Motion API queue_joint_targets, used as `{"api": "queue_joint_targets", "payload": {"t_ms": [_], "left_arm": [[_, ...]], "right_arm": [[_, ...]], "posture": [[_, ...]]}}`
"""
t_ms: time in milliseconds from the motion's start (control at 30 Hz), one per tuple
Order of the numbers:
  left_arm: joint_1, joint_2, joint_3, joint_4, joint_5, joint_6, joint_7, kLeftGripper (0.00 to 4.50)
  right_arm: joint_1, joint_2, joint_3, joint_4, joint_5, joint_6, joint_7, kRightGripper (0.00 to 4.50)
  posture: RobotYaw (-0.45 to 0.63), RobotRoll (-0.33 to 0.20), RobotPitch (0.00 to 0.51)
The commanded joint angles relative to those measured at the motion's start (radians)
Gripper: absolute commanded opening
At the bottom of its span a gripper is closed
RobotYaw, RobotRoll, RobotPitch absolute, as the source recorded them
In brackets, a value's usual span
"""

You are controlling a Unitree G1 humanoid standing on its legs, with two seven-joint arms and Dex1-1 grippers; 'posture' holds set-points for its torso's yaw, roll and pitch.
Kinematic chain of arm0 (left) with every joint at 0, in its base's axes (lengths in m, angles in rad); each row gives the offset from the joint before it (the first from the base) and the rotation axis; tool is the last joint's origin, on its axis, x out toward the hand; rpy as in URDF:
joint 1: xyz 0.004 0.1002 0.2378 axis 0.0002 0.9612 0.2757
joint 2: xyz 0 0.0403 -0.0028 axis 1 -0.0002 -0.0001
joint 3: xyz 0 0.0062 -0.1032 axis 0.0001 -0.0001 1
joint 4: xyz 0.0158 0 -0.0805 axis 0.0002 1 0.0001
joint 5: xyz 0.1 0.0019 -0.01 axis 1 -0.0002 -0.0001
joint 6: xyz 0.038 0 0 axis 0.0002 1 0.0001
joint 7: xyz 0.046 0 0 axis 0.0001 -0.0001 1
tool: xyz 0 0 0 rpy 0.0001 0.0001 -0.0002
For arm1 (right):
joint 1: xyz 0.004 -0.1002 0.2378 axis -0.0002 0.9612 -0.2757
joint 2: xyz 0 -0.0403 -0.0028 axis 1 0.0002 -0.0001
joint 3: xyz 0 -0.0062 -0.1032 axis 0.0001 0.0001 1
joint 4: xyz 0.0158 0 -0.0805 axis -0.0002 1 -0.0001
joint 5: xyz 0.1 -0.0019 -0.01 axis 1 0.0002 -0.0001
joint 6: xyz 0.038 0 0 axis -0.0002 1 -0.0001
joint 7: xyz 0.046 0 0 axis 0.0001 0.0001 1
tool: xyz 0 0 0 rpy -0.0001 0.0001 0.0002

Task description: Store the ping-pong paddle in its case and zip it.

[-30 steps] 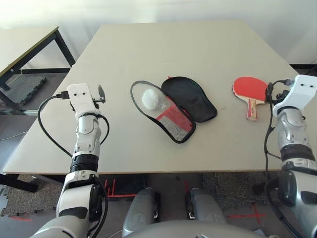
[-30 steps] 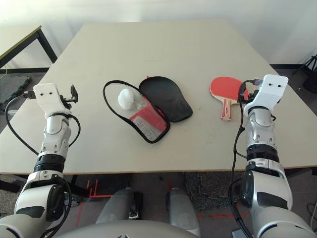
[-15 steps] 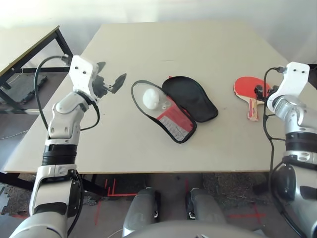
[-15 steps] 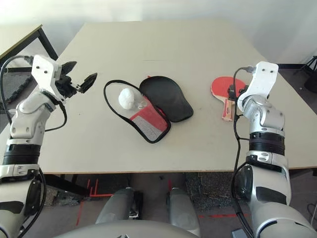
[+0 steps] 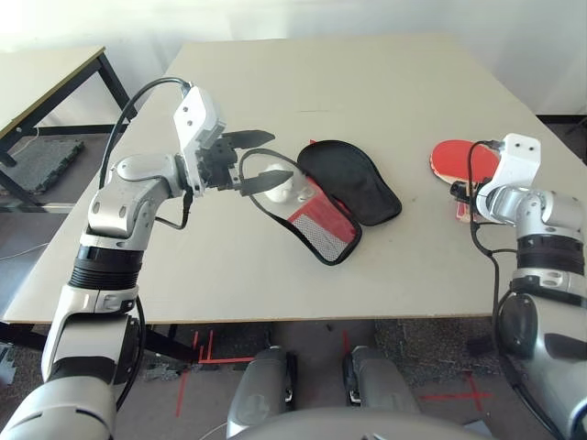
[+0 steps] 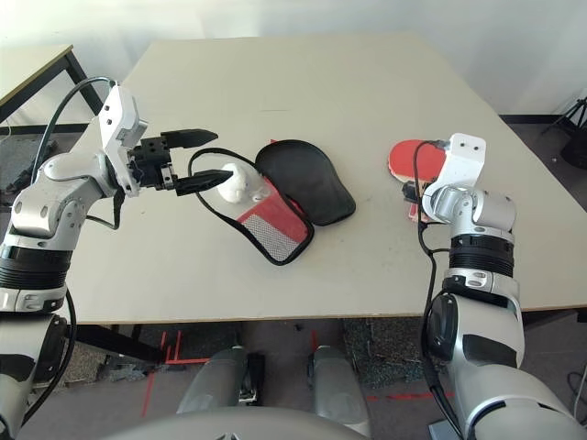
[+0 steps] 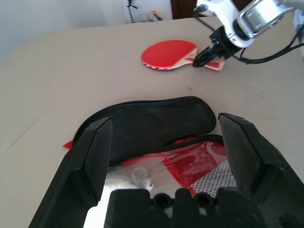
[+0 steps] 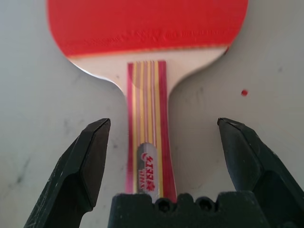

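Observation:
The case's black lining widens to a rounded far end (image 5: 331,163), so the paddle's red side (image 5: 459,160) will fit inside the case's rim when I lower it.
The case (image 5: 352,186) lies open mid-table, black lining up, with its red and mesh half (image 5: 321,225) toward me. A white wad (image 6: 238,187) sits inside its left end. My left gripper (image 5: 268,158) hovers open over that end, one finger on either side of the wad, with the lining (image 7: 156,121) ahead of it. The ping-pong paddle (image 5: 455,159) lies flat at the right, red face up. My right gripper (image 8: 162,126) is open and straddles its striped handle (image 8: 147,142), the fingers standing clear of it on both sides.
The pale table (image 5: 367,82) has bare room behind and in front of the case. Its right edge runs close to the paddle. A second table (image 5: 46,82) stands off to the left, with a black floor mat (image 5: 41,160) between the two.
My left arm swung right from the table's left side to the case's left end. My right gripper dropped down over the paddle handle. Both stayed open.

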Motion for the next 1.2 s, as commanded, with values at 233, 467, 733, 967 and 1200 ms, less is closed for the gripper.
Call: {"api": "queue_joint_targets", "payload": {"t_ms": [233,467,733,967,1200], "left_arm": [[0.036,0.033,-0.022,-0.036,0.007,0.013,-0.057,4.50],[0.049,0.045,-0.022,-0.025,0.017,-0.005,-0.068,4.50],[0.049,0.048,-0.019,0.024,0.037,-0.044,-0.073,4.50],[0.087,0.084,-0.011,0.029,0.065,-0.068,-0.076,4.50],[0.114,0.088,0.007,0.002,0.058,-0.071,-0.054,4.50]], "right_arm": [[-0.023,0.023,0.005,0.043,-0.016,-0.027,0.007,2.40],[0.005,0.040,0.023,-0.140,-0.002,0.077,0.028,1.09],[0.015,0.061,0.125,-0.397,0.016,0.232,0.119,1.09],[-0.046,0.090,0.250,-0.492,0.051,0.310,0.234,1.09],[-0.075,0.107,0.379,-0.437,0.036,0.285,0.340,1.09]], "posture": [[0.09,0.000,0.046],[0.07,0.000,0.056],[0.07,0.000,0.063],[0.08,0.000,0.063],[0.12,0.000,0.061]]}}
